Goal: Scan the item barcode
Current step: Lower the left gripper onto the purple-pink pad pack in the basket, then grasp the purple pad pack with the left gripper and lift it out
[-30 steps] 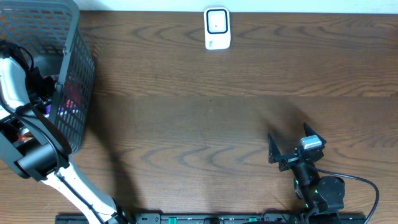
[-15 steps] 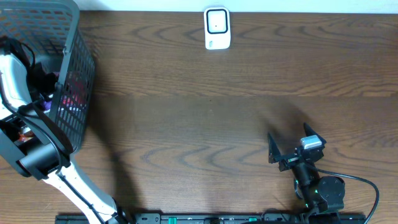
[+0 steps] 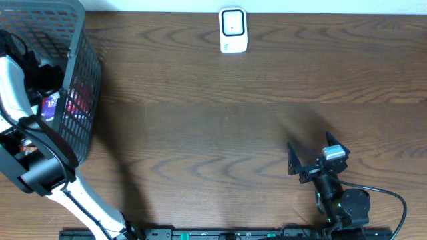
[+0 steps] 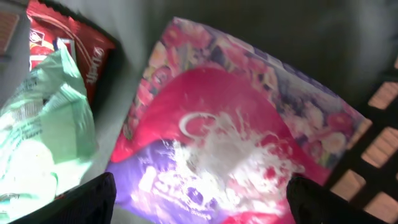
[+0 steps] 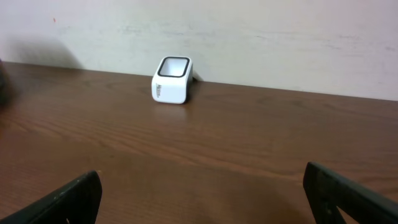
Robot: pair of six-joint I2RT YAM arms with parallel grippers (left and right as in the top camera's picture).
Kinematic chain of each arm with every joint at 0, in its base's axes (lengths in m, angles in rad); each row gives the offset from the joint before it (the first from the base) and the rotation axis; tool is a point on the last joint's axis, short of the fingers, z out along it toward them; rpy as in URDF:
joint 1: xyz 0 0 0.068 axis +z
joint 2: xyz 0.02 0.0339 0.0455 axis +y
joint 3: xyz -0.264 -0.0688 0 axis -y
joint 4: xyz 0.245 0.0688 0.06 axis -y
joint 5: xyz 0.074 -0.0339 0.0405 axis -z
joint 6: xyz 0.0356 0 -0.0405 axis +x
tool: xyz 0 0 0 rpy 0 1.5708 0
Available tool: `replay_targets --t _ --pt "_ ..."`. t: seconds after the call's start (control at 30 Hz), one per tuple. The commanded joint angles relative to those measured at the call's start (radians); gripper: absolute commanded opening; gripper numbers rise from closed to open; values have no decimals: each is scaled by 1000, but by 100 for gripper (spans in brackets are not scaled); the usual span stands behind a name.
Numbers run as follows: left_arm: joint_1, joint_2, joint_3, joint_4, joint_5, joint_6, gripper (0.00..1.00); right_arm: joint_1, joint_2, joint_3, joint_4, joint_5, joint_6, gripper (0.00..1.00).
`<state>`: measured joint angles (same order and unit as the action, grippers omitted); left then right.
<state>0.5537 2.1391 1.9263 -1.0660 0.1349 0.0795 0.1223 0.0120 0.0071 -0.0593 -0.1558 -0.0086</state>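
Next, I lift clear, then go down deeper and grip the pack's sides (image 4: 320,160), because my left gripper's fingers are too shallow over the pink and purple pad pack (image 4: 214,140).
The item, a pink and purple pad pack (image 4: 230,143), lies in the grey wire basket (image 3: 81,47) at the table's left; from overhead the pack (image 3: 55,105) shows through the mesh. My left gripper (image 4: 199,199) hangs just above it, open, with one black finger at each lower corner of the wrist view and the pack's purple end between them, not clamped. The white barcode scanner (image 3: 233,30) stands at the table's far edge and also shows as a small box (image 5: 171,80) in the right wrist view. My right gripper (image 3: 312,152) rests open and empty at the near right.
Beside the item lie a pale green bag (image 4: 43,130) and a red wrapper (image 4: 87,50). The basket's mesh wall (image 4: 373,155) rises close on the right. A pale wall (image 5: 249,37) runs behind the scanner.
My left gripper's jaws have spread wider and the arm has shifted slightly farther into the basket, uncovering more of the purple pack from overhead. The right arm has not moved.
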Motion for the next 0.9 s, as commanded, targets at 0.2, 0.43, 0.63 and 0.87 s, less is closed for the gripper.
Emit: replay_targets --t 0.2,0.43,0.63,0.87 --pt "13 -14 -188 98 12 10 88 3 -6 -2 -4 8 8 99" --pt "13 -15 -298 167 11 10 13 3 -6 -2 -4 8 8 99" --pt "13 -64 -269 136 16 9 7 3 -6 -2 -4 8 8 99" --pt "13 -303 -221 200 16 -56 7 3 -6 -2 -4 8 8 99"
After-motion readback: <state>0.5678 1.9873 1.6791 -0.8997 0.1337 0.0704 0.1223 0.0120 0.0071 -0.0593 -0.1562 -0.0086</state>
